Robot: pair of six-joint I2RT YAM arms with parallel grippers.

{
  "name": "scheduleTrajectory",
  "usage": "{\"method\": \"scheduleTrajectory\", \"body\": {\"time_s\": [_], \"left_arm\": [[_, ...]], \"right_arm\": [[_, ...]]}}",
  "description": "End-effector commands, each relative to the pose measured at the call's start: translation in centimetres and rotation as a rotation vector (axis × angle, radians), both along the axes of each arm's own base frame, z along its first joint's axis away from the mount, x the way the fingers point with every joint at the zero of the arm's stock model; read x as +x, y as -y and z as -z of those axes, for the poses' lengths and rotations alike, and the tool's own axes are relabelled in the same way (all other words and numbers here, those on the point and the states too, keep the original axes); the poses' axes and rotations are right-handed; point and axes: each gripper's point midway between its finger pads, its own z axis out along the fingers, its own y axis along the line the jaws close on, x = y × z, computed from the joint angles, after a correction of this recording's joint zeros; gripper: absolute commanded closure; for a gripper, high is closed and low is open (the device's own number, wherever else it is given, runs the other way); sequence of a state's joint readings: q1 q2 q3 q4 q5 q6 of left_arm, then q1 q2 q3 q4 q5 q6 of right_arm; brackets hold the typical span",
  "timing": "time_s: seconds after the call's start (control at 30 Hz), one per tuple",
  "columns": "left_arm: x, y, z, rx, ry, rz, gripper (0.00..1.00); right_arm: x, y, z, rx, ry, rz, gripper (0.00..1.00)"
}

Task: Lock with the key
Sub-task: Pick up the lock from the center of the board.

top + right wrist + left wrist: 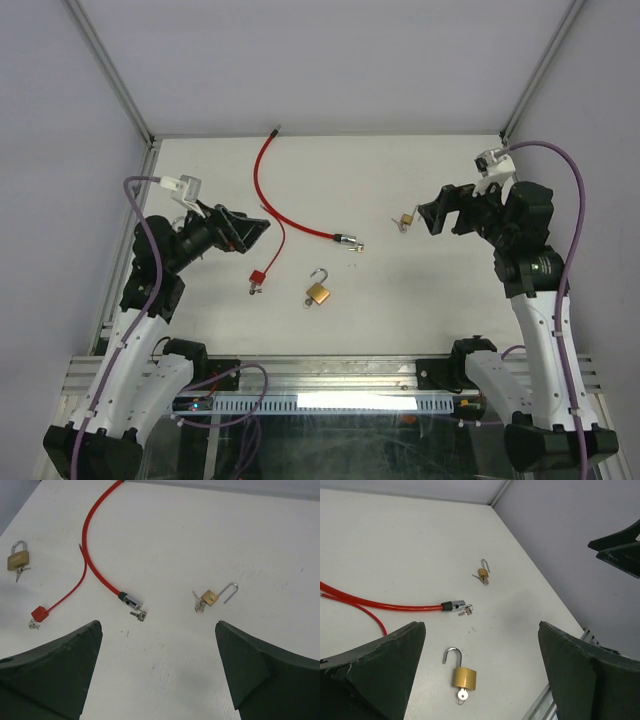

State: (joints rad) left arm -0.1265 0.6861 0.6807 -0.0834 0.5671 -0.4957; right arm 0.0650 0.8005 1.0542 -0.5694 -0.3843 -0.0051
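Note:
My open left gripper keeps lowering until its fingers straddle the tail point(274, 256), as the thin tail beside the small red block is clear of the brass padlock.
A brass padlock point(319, 292) lies on the white table with its shackle swung open and a silver key point(462, 695) in its keyhole; it also shows as the padlock point(464, 677) between my left fingers in the left wrist view, while the padlock point(18, 560) at far left in the right wrist view is another one, with its shackle closed. My left gripper point(246, 231) hovers open, up and to the left of it, empty point(481, 630). A smaller brass padlock point(405, 219), shackle open and keys attached point(210, 598), lies just left of my right gripper point(437, 213), which is open and empty point(159, 626).
A red cable lock point(268, 190) curves from the back of the table to a silver end with keys point(348, 241). A separate, thinner red cable lock ends in a small red block point(257, 277). Grey walls and aluminium frame rails point(120, 90) enclose the table.

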Motion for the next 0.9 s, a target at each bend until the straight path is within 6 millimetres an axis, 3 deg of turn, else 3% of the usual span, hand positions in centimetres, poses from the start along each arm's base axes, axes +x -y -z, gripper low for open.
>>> {"method": "scheduleTrajectory", "body": {"time_s": [0.0,0.13,0.33,0.5,0.7,0.87], "left_arm": [[1.6,1.5,1.2,0.046,-0.012,-0.065,0.01],[2.0,3.9,3.9,0.107,-0.064,-0.055,0.01],[2.3,5.9,8.2,0.165,-0.071,-0.042,0.01],[3.5,5.5,12.6,0.26,-0.135,-0.119,0.01],[5.8,4.0,18.2,0.455,-0.282,-0.234,0.04],[7.0,3.1,20.5,0.574,-0.358,-0.296,0.17]], "right_arm": [[2.1,-0.3,0.7,0.066,-0.011,0.003,0.0],[2.4,-1.6,3.3,0.066,-0.046,-0.117,0.0],[0.5,-4.0,7.0,0.04,-0.062,-0.381,0.0],[-1.3,-5.2,8.8,0.053,-0.068,-0.518,0.0],[-3.0,-6.2,8.8,0.053,-0.039,-0.663,0.0],[-2.9,-6.2,9.0,0.033,-0.027,-0.683,0.0]]}}
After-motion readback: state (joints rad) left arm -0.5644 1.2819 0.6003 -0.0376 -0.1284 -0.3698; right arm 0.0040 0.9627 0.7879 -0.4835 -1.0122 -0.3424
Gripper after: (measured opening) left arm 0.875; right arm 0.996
